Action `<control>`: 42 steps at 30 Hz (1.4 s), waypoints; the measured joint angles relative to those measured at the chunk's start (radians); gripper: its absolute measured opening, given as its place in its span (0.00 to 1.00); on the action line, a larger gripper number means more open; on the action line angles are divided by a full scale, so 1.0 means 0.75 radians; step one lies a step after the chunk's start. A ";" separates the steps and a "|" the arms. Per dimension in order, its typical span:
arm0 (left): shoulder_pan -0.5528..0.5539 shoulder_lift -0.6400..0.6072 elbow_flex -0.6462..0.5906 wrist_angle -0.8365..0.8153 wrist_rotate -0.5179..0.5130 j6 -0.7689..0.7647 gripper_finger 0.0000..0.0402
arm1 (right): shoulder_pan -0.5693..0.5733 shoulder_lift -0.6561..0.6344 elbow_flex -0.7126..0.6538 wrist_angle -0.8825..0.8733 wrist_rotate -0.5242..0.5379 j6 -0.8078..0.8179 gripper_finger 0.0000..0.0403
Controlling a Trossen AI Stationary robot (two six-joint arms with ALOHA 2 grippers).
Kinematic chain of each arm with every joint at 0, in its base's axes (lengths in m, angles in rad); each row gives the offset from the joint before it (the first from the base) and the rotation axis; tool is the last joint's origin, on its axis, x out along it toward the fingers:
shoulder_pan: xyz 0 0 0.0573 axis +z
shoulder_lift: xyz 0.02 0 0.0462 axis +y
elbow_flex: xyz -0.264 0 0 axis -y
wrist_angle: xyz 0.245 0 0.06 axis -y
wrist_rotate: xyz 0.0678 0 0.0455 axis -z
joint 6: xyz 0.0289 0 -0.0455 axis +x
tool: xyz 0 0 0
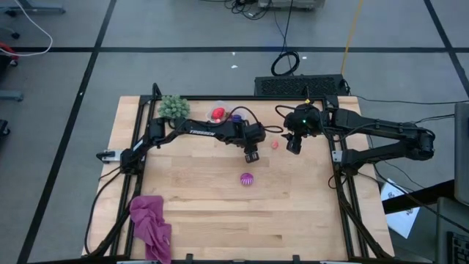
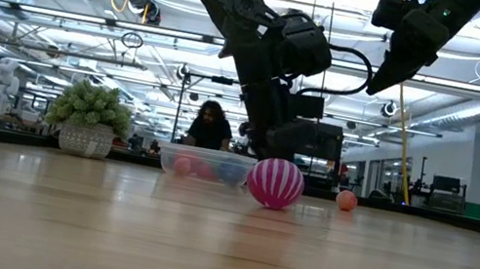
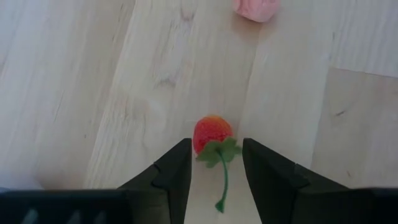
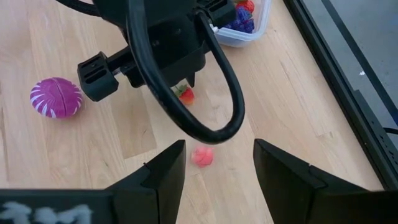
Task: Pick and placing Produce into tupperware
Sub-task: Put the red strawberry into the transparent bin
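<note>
The strawberry (image 3: 215,147) is under the left gripper's part-closed fingers, so the robot should open them and move down around its red body (image 3: 211,130) before closing.
My left gripper (image 1: 252,155) is open and low over the middle of the table. Its fingers stand on either side of a red toy strawberry (image 3: 212,132) with a green stem, which lies on the wood. The strawberry also shows in the right wrist view (image 4: 185,94). My right gripper (image 1: 294,145) hangs open, well above a small pink piece (image 4: 202,156) resting on the table. A magenta-striped ball (image 1: 247,178) sits nearer the near edge. The clear tub (image 1: 223,114) stands near the far edge with red and blue-purple pieces inside.
A green bushy plant (image 1: 174,106) stands to the left of the tub. A magenta cloth (image 1: 150,224) lies crumpled at the near left corner. Bare wood stretches along the near half of the table. People (image 2: 209,127) sit in the room beyond the far edge.
</note>
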 joint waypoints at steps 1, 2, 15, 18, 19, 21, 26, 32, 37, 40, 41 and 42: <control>0.000 0.000 0.000 0.005 0.001 0.008 0.37 | 0.000 0.000 0.000 0.000 0.000 0.000 0.45; 0.000 0.000 0.000 0.012 0.007 0.011 0.38 | 0.000 0.000 0.000 0.000 0.000 0.000 0.45; 0.011 -0.003 -0.015 0.061 -0.035 -0.017 0.58 | 0.000 0.000 0.000 0.000 0.000 0.001 0.45; 0.016 -0.003 -0.035 0.057 -0.035 -0.034 0.59 | 0.000 0.000 0.000 0.000 0.000 0.000 0.45; 0.016 -0.003 -0.039 0.057 -0.035 -0.040 0.59 | 0.000 0.000 0.000 0.000 0.000 0.000 0.45; 0.016 -0.003 -0.041 0.062 -0.034 -0.040 0.58 | 0.000 0.000 0.000 0.000 0.000 0.001 0.45; 0.016 0.006 -0.042 0.094 -0.033 -0.033 0.57 | 0.000 0.000 0.000 -0.001 0.000 0.001 0.45; 0.015 0.046 -0.042 0.127 0.026 -0.030 0.57 | 0.000 0.001 0.000 -0.001 -0.001 0.001 0.45; 0.015 0.063 -0.040 0.140 0.039 -0.029 0.57 | 0.001 0.001 0.000 -0.004 -0.002 0.001 0.45; 0.015 0.063 -0.040 0.137 0.040 -0.030 0.56 | 0.001 0.001 0.000 -0.005 -0.002 0.001 0.45; 0.015 0.064 -0.040 0.137 0.039 -0.029 0.56 | 0.001 0.001 0.000 -0.004 -0.002 0.001 0.45; 0.015 0.064 -0.040 0.137 0.040 -0.029 0.55 | 0.001 0.001 0.000 -0.004 -0.002 0.001 0.45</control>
